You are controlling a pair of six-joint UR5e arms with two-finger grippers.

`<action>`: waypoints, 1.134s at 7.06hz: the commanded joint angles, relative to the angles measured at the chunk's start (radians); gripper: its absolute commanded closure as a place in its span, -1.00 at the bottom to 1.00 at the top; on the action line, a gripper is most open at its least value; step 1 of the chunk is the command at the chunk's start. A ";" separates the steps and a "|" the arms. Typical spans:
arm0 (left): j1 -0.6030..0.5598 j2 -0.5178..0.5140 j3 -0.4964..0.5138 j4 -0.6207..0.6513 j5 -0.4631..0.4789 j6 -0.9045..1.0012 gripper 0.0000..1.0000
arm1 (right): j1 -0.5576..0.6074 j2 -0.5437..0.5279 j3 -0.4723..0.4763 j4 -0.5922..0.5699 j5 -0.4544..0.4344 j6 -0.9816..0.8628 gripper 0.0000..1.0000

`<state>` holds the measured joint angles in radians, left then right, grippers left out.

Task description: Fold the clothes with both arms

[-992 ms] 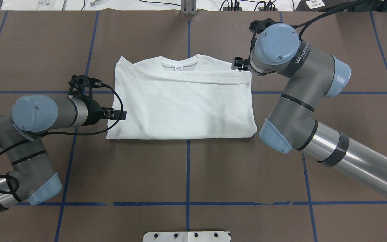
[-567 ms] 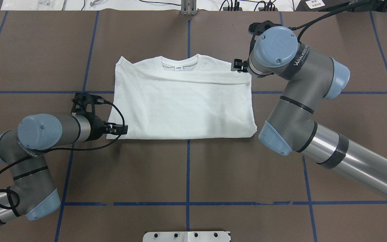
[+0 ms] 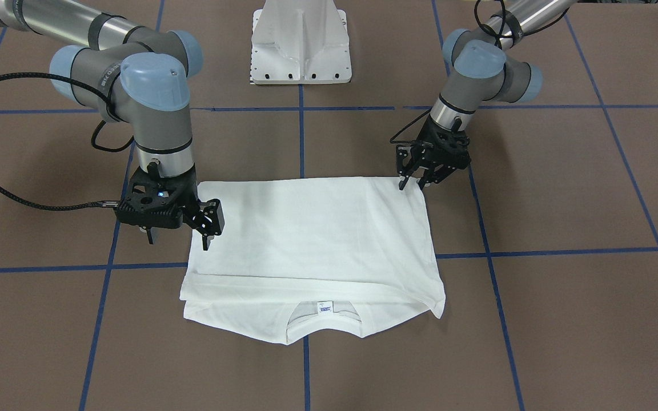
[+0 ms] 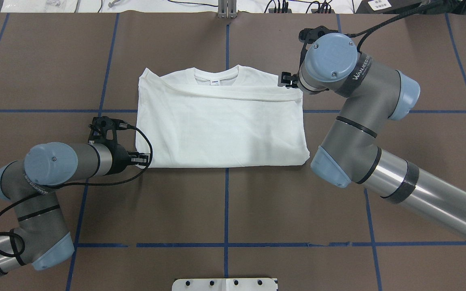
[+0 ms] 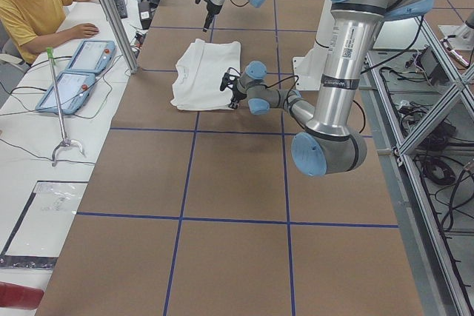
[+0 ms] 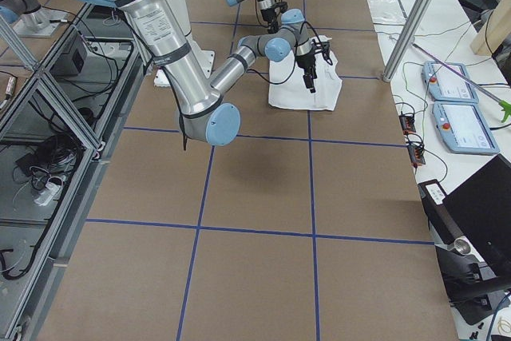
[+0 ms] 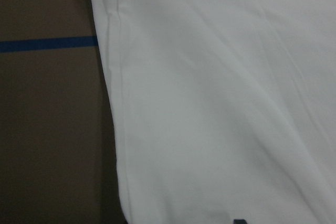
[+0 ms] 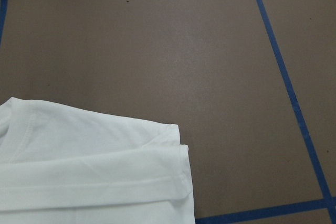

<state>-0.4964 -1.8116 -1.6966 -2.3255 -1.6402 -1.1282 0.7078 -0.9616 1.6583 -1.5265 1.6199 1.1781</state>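
I expect the white T-shirt [image 3: 316, 229] to slide and turn in one piece when I pull its corner, because the folded layers [image 3: 306, 279] are lying flat together.
The white T-shirt [image 4: 221, 125] lies flat on the brown table, folded into a rectangle, collar and neck label on the far side from the robot [image 3: 323, 311]. My left gripper [image 4: 145, 159] is down at the shirt's near-left hem corner [image 3: 413, 184], fingers spread open on either side of the cloth edge. My right gripper [image 4: 283, 79] hovers open over the far-right shoulder corner [image 3: 209, 227], holding nothing. The left wrist view is filled by the shirt [image 7: 220, 103] and its edge. The right wrist view shows the shirt's folded corner [image 8: 89, 166] from above.
The white metal pedestal [image 3: 300, 43] stands at the robot's side of the table. Blue tape lines cross the brown table top [image 4: 225, 202]. A person in yellow [image 5: 37, 5] sits at a side bench with two tablets [image 5: 78, 72].
The left arm has moved along the shirt's left edge toward the robot and lowered to the near hem corner, which shifted slightly inward. The right arm has hardly moved.
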 commanded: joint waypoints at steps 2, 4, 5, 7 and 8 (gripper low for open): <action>-0.008 0.039 -0.032 0.002 -0.007 0.022 1.00 | -0.013 0.001 0.000 0.000 0.000 0.011 -1.00; -0.145 0.075 -0.032 0.005 -0.012 0.289 1.00 | -0.019 0.000 0.003 0.000 0.000 0.015 -1.00; -0.265 0.071 0.024 0.006 -0.015 0.424 1.00 | -0.031 0.001 0.004 0.000 -0.015 0.015 -1.00; -0.456 -0.131 0.342 -0.003 -0.039 0.634 1.00 | -0.048 0.007 0.009 0.002 -0.029 0.017 -1.00; -0.461 -0.293 0.571 -0.055 -0.030 0.634 1.00 | -0.063 0.010 0.009 0.002 -0.038 0.037 -1.00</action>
<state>-0.9143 -1.9348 -1.3701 -2.3405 -1.6731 -0.5378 0.6603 -0.9549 1.6662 -1.5253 1.5922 1.1991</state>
